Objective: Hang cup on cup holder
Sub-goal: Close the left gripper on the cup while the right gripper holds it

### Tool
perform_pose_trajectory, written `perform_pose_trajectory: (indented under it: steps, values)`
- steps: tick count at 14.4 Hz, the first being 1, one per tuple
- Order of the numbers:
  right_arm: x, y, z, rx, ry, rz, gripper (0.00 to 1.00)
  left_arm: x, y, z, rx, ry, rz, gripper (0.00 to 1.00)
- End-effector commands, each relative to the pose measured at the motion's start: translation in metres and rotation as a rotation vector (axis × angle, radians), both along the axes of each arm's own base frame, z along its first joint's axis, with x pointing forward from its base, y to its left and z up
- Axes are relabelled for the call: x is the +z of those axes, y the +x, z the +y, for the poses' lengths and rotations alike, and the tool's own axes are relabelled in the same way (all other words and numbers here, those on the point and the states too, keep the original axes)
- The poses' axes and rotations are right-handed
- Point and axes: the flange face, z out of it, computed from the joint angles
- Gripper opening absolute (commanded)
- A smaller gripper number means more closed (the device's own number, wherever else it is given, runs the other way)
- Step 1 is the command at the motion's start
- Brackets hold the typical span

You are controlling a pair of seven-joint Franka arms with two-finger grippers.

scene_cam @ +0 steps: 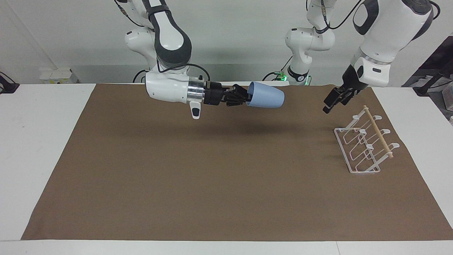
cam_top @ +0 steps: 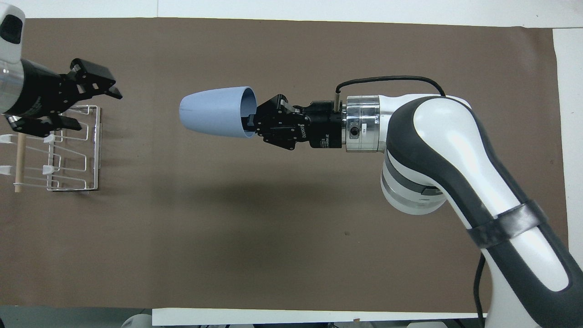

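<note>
The light-blue cup [cam_top: 214, 112] should stay hanging with its base up when I lower the cup's opening over a peg, because white-capped wire pegs [cam_top: 49, 169] stick out of the cup holder.
The light-blue cup [scene_cam: 265, 95] is held in the air on its side, base pointing toward the left arm's end of the table. My right gripper [scene_cam: 246, 98] is shut on its rim, one finger inside the mouth; in the overhead view the cup [cam_top: 214, 111] and right gripper [cam_top: 250, 122] are over the middle of the mat. The white wire cup holder [scene_cam: 364, 145] with its wooden dowel [scene_cam: 378, 132] stands at the left arm's end and also shows in the overhead view [cam_top: 68, 150]. My left gripper [scene_cam: 329, 104] hangs open and empty above the holder's edge [cam_top: 98, 109].
A brown mat [scene_cam: 212, 177] covers most of the white table [scene_cam: 35, 141]. The right arm's long forearm [cam_top: 410, 132] stretches across the mat from the right arm's end.
</note>
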Motion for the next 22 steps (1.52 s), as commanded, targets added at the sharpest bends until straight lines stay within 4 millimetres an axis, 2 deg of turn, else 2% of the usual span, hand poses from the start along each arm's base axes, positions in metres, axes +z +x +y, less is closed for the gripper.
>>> perform_pose_trajectory:
  steps: [1,3,5,6,9,11,14,16,18,19,22]
  values:
    - [0.002,-0.001,-0.007,-0.025,0.018,0.035,0.00,0.016,-0.009,-0.034,0.299,-0.089,0.012,1.00]
    - [0.002,-0.002,-0.007,-0.022,0.019,0.038,0.00,0.017,-0.008,-0.052,0.419,-0.134,0.021,1.00]
    - [0.003,-0.003,-0.007,-0.021,0.022,0.054,0.00,0.025,-0.003,-0.064,0.553,-0.256,0.022,1.00]
    - [-0.002,-0.004,-0.008,-0.020,0.020,0.076,0.00,0.027,-0.006,-0.076,0.600,-0.284,0.032,1.00]
    - [-0.016,-0.008,-0.008,-0.009,0.015,0.105,0.00,0.024,-0.019,-0.102,0.627,-0.287,0.069,1.00]
    - [-0.017,-0.008,-0.008,-0.008,0.016,0.105,0.00,0.023,-0.025,-0.110,0.615,-0.302,0.090,1.00]
    - [-0.017,-0.008,-0.008,-0.008,0.016,0.105,0.00,0.002,-0.031,-0.126,0.605,-0.289,0.118,0.99]
    - [-0.017,-0.008,-0.008,-0.008,0.016,0.105,0.00,-0.001,-0.031,-0.129,0.627,-0.299,0.123,0.99]
    - [-0.016,-0.008,-0.008,-0.007,0.017,0.104,0.00,-0.015,-0.036,-0.133,0.632,-0.296,0.164,0.99]
    - [-0.017,-0.008,-0.008,-0.008,0.016,0.105,0.00,-0.025,-0.042,-0.143,0.618,-0.281,0.181,0.99]
    - [-0.017,-0.008,-0.008,-0.007,0.016,0.105,0.00,-0.036,-0.038,-0.144,0.649,-0.302,0.160,0.98]
